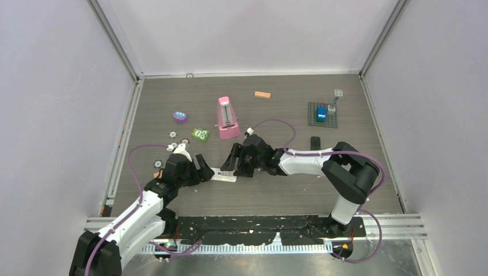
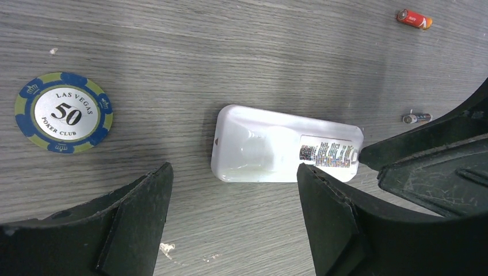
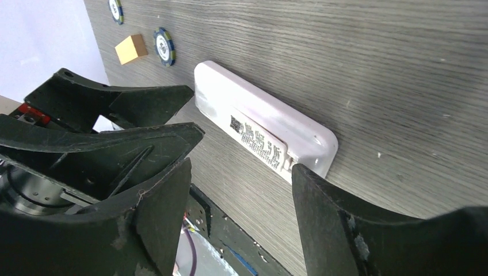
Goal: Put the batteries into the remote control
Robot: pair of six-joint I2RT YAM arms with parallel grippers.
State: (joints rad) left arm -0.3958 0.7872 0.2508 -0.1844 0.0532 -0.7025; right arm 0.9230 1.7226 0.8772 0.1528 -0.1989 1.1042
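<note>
The remote control (image 3: 262, 118) sits at a slant to the right gripper's fingers, so the robot's right gripper should turn and grasp the labelled end (image 3: 306, 150) squarely while the left gripper moves back.
The white remote control (image 2: 259, 149) lies flat on the table with its printed label facing up, also seen as the remote (image 1: 223, 175) and the remote (image 3: 259, 121). My left gripper (image 2: 233, 190) hovers open just short of its long side, nothing between the fingers. My right gripper (image 3: 241, 172) stands open at the labelled end, one fingertip (image 3: 305, 178) close to the remote's corner; it holds nothing. Two batteries lie loose beyond the remote: a red-orange battery (image 2: 414, 19) and a slimmer battery (image 2: 416, 118).
A blue poker chip (image 2: 63, 112) lies left of the remote; more chips (image 3: 164, 46) and a tan block (image 3: 131, 48) lie nearby. Farther back stand a pink wedge-shaped object (image 1: 228, 118), a purple toy (image 1: 180, 117), a green toy (image 1: 200, 134) and a grey baseplate (image 1: 313, 118).
</note>
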